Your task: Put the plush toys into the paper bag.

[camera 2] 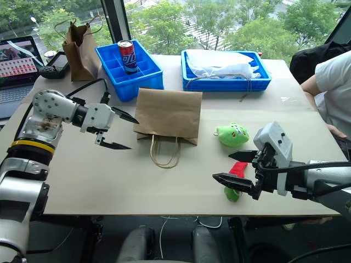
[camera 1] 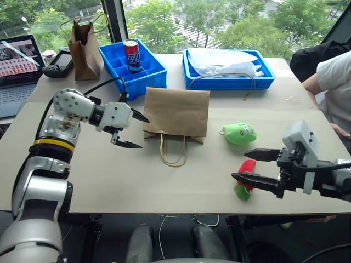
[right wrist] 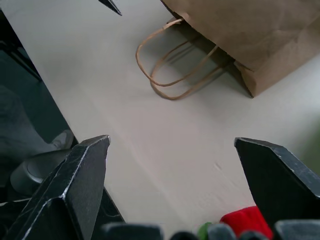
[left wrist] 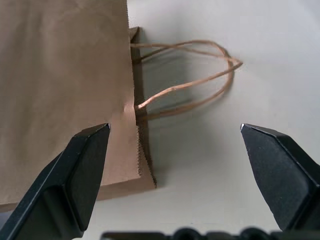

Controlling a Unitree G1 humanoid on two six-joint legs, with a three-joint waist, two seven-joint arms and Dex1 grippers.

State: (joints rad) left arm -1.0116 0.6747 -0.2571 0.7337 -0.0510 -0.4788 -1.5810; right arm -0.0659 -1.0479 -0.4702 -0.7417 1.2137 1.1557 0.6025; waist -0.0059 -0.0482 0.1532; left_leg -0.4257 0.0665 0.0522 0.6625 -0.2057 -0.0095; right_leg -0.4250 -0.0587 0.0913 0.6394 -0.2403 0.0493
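I expect the paper bag's opening (camera 1: 174,137) to spread when I lift the upper handle, as the string handles (camera 1: 176,165) come from the paper bag's separate upper and lower sides.
The paper bag (camera 1: 176,112) lies flat at the table's middle, its string handles (camera 1: 173,150) trailing toward the near edge. A light-green plush blob (camera 1: 239,133) rests to the right of the bag. The red chili plush (camera 1: 245,178) with a green end lies nearer the front, partly behind my right gripper (camera 1: 250,166), which hovers open just over it. My left gripper (camera 1: 136,130) hangs open above the table just left of the bag, empty. The bag's edge (left wrist: 135,115) lies past the left fingers, and the chili's red tip (right wrist: 246,220) sits by the right gripper's base.
A blue divided bin (camera 1: 133,68) holding a soda can (camera 1: 131,55) and a blue tray (camera 1: 227,69) with white plastic stand at the back. A darker upright paper bag (camera 1: 84,50), a controller and a laptop (camera 1: 19,63) are back left. A person's arm (camera 1: 329,90) rests at the right edge.
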